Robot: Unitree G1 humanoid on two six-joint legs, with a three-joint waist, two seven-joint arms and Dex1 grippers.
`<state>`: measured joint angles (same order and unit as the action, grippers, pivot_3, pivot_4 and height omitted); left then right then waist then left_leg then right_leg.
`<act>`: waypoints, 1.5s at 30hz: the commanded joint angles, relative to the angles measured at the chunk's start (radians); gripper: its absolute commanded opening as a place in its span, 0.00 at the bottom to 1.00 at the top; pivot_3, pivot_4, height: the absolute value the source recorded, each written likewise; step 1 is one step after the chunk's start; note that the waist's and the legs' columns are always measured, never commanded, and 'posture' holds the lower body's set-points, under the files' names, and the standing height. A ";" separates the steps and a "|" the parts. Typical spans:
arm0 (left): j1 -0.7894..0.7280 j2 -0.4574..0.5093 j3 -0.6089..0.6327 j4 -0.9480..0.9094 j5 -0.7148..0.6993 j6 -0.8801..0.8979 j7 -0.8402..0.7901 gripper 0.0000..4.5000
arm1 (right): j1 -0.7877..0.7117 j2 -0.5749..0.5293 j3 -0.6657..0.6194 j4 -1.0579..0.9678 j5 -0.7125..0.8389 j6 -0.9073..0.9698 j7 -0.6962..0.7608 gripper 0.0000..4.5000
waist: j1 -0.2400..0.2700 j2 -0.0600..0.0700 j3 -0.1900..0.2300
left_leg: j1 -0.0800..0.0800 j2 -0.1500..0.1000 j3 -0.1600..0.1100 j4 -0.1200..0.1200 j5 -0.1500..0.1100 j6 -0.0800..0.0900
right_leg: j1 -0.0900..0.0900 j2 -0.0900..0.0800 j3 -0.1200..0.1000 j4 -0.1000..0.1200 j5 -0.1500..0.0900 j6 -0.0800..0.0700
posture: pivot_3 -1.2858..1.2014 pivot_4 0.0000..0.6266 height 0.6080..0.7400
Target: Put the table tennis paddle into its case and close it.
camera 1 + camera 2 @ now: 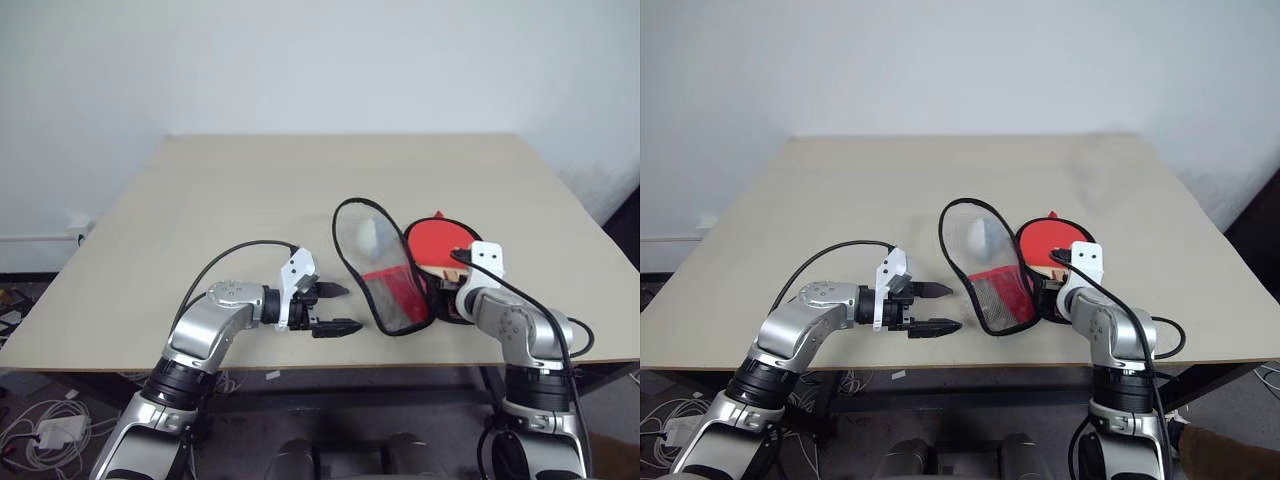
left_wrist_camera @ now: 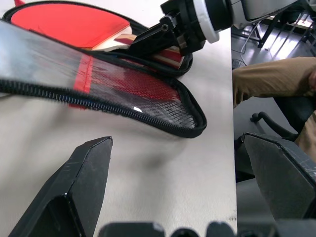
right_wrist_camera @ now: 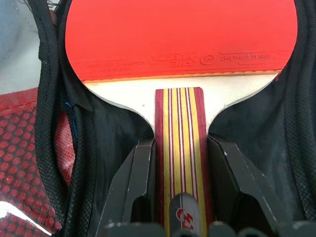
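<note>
The robot's right gripper is holding the handle point(image 3: 180, 143) where the lid has to close, so it should open and rise out of the way before the left gripper pushes the lid over the paddle point(image 1: 385, 268).
The table tennis paddle point(image 3: 182, 34) has a red rubber face and a striped wooden handle. It lies in the black-lined lower half of the case point(image 1: 452, 300) at the table's front right. My right gripper point(image 3: 180, 148) is shut on the handle, one finger on each side. The case's lid point(image 1: 375, 265) stands up and open, showing its clear-and-mesh pocket over red fabric, with a black zipper rim point(image 2: 148, 116). To the left of the lid, my left gripper point(image 1: 350, 307) hovers well above the table, open and empty, its fingers pointing toward the case.
A small grey-white lump point(image 1: 368, 237) shows through the lid's mesh. The beige table point(image 1: 250, 200) has its front edge just below both grippers. A person's tan trouser leg point(image 2: 266, 81) shows beyond the table edge. Cables lie on the floor point(image 1: 50, 430) at left.
</note>
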<state>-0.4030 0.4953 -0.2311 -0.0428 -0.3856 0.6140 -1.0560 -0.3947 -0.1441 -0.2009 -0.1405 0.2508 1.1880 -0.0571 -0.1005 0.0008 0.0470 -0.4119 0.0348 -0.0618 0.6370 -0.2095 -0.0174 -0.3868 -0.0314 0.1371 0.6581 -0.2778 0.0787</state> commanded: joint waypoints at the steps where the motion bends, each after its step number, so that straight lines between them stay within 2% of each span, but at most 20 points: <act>1: -0.028 0.001 0.006 -0.032 -0.009 -0.002 -0.005 1.00 | 0.008 -0.020 -0.015 -0.020 -0.012 -0.007 0.006 0.25 | 0.000 0.000 0.000 | 0.000 0.000 0.000 0.000 0.000 0.000 | 0.000 0.000 0.000 0.000 0.000 0.000 | 0.52 0.00 1.00; 2: -0.030 0.001 0.007 -0.029 -0.010 -0.004 -0.007 1.00 | 0.010 -0.026 -0.009 -0.020 -0.008 -0.004 0.019 0.25 | 0.001 0.000 0.000 | 0.000 0.000 0.000 0.000 0.000 0.000 | 0.000 0.000 0.000 0.000 0.000 0.000 | 0.52 0.00 1.00; 3: -0.030 0.002 0.009 -0.028 -0.010 -0.006 -0.009 1.00 | 0.013 -0.031 -0.003 -0.023 -0.003 0.004 0.031 0.41 | 0.001 0.000 0.000 | 0.000 0.000 0.000 0.000 0.000 0.000 | 0.000 0.000 0.000 0.000 0.000 0.000 | 0.52 0.00 1.00; 11: -0.031 0.004 0.015 0.008 -0.003 -0.036 -0.026 1.00 | 0.028 -0.031 0.009 -0.091 0.043 -0.024 0.116 0.99 | 0.000 0.000 0.000 | 0.000 0.000 0.000 0.000 0.000 0.000 | 0.000 0.000 0.000 0.000 0.000 0.000 | 0.52 0.00 1.00; 15: -0.040 0.033 0.023 0.055 0.012 -0.065 -0.055 1.00 | 0.025 -0.054 -0.061 -0.202 0.161 -0.068 0.250 1.00 | -0.001 0.000 0.000 | 0.000 0.000 0.000 0.000 0.000 0.000 | 0.000 0.000 0.000 0.000 0.000 0.000 | 0.52 0.00 1.00; 20: -0.076 0.078 0.060 0.208 0.038 -0.147 -0.101 1.00 | 0.040 -0.158 -0.088 -0.341 0.263 -0.154 0.410 1.00 | -0.001 0.000 0.000 | 0.000 0.000 0.000 0.000 0.000 0.000 | 0.000 0.000 0.000 0.000 0.000 0.000 | 0.52 0.00 1.00; 24: -0.116 0.103 0.062 0.317 0.073 -0.194 -0.116 1.00 | 0.046 -0.201 -0.099 -0.322 0.265 -0.201 0.419 1.00 | 0.000 -0.001 0.000 | 0.000 0.000 0.000 0.000 0.000 0.000 | 0.000 0.000 -0.001 0.000 0.000 0.000 | 0.52 0.00 1.00; 27: -0.162 0.065 0.039 0.431 0.134 -0.282 -0.089 1.00 | 0.042 -0.205 -0.091 -0.303 0.253 -0.248 0.404 1.00 | 0.006 -0.001 0.001 | 0.000 0.000 0.000 0.001 0.000 0.000 | 0.000 0.000 -0.001 -0.001 0.000 0.000 | 0.52 0.00 1.00; 29: -0.187 0.028 0.019 0.493 0.178 -0.347 -0.070 1.00 | 0.025 -0.194 -0.105 -0.294 0.266 -0.274 0.392 1.00 | 0.009 -0.001 0.001 | 0.000 0.000 0.000 0.001 0.000 0.000 | 0.000 0.000 -0.001 -0.001 0.000 0.000 | 0.52 0.00 1.00; 35: -0.298 -0.164 -0.027 0.692 0.295 -0.516 0.044 1.00 | 0.004 -0.211 -0.113 -0.289 0.305 -0.323 0.423 1.00 | 0.029 -0.002 0.001 | -0.001 0.000 0.000 0.002 0.000 0.000 | 0.000 0.000 -0.001 0.000 0.000 0.000 | 0.52 0.00 1.00; 39: -0.388 -0.329 -0.014 0.772 0.295 -0.523 0.127 1.00 | -0.013 -0.220 -0.144 -0.295 0.340 -0.344 0.417 1.00 | 0.036 -0.002 0.001 | -0.002 0.000 0.000 0.003 0.000 0.000 | 0.001 0.000 -0.001 0.000 0.000 0.000 | 0.52 0.00 1.00; 45: -0.435 -0.469 0.001 0.799 0.278 -0.493 0.153 1.00 | -0.012 -0.192 -0.213 -0.327 0.429 -0.378 0.385 1.00 | 0.047 -0.002 0.001 | -0.002 -0.001 0.000 0.003 0.000 0.000 | 0.000 0.000 -0.001 0.000 0.000 0.000 | 0.52 0.00 1.00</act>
<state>-0.8062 0.0369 -0.2526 0.7626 -0.0936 0.1093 -0.9141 -0.3880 -0.3417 -0.3851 -0.4152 0.6345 0.8432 0.3382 -0.0540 -0.0010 0.0476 -0.4134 0.0342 -0.0619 0.6396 -0.2095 -0.0171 -0.3869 -0.0312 0.1365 0.6580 -0.2777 0.0791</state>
